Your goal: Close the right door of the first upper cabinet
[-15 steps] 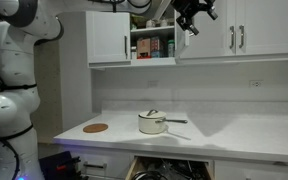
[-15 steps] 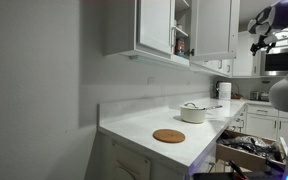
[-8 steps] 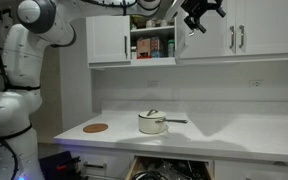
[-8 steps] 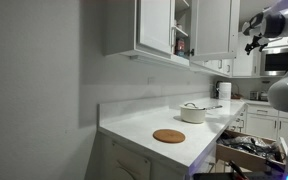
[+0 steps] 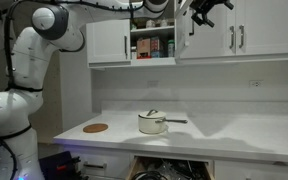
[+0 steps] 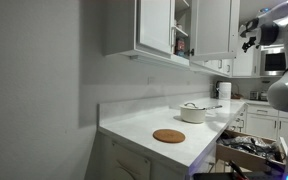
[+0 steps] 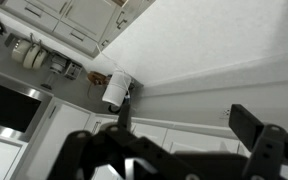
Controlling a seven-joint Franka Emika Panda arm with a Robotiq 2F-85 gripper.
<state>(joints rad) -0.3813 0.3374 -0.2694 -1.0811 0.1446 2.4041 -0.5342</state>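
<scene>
The open door (image 5: 182, 32) is edge-on next to the shelves (image 5: 152, 45), so when I push it, it will swing across the jars and meet the closed door.
The first upper cabinet (image 5: 152, 40) stands open on its right half, showing shelves of colourful jars and boxes; it also shows in an exterior view (image 6: 182, 35). Its left door (image 5: 109, 38) is closed. The right door (image 5: 178, 32) is swung out and shows nearly edge-on beside the opening. My gripper (image 5: 198, 10) is high up, just right of that door's top and in front of the neighbouring cabinet; it also shows in an exterior view (image 6: 250, 30). In the wrist view the gripper (image 7: 174, 150) is open and empty, facing a white surface.
The wider white wall cabinet (image 5: 239, 30) with two handles together is to the right. On the counter sit a white pot (image 5: 152, 123) and a round wooden trivet (image 5: 96, 128). A drawer (image 5: 169, 170) below the counter is open. A paper towel roll (image 7: 116, 88) shows in the wrist view.
The arm has swung forward and the gripper has moved right and toward the cabinets, staying open. The door has not visibly moved.
</scene>
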